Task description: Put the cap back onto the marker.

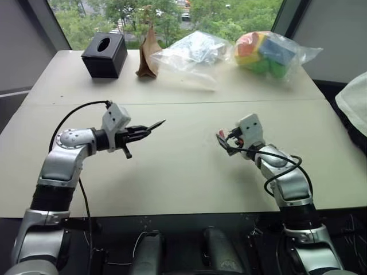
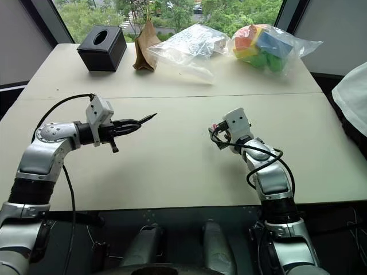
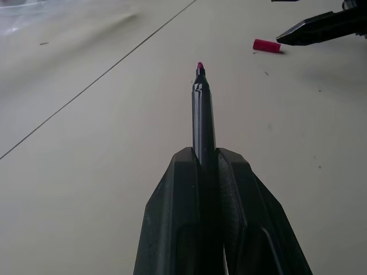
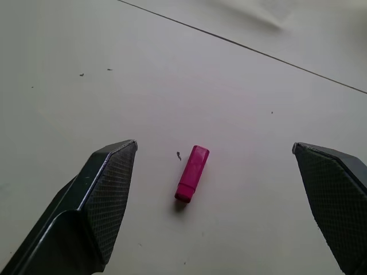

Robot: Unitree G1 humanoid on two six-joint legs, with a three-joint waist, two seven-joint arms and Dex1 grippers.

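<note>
My gripper will push the small red cap (image 4: 192, 173) over the marker's tip. The cap should stay on the marker because it is a straight sleeve with a stepped rim (image 4: 184, 192).
My left gripper (image 1: 144, 131) is shut on the thin black marker (image 1: 156, 125) and holds it above the table. The marker's pinkish-red tip (image 3: 199, 66) points out past the fingers toward the right arm. The small red cap (image 4: 192, 173) lies flat on the table (image 1: 172, 177). My right gripper (image 4: 213, 146) hovers low over the cap, open, with one finger on each side and neither touching it. The left wrist view has the cap (image 3: 268, 46) beside a black fingertip (image 3: 315, 28) of the right gripper.
Along the table's far edge stand a black tissue box (image 1: 104, 54), a brown paper bag (image 1: 149, 54), a clear plastic bag (image 1: 189, 51) and a bag of colourful blocks (image 1: 265, 52). Something white (image 1: 352, 100) hangs at the right edge. A seam crosses the table.
</note>
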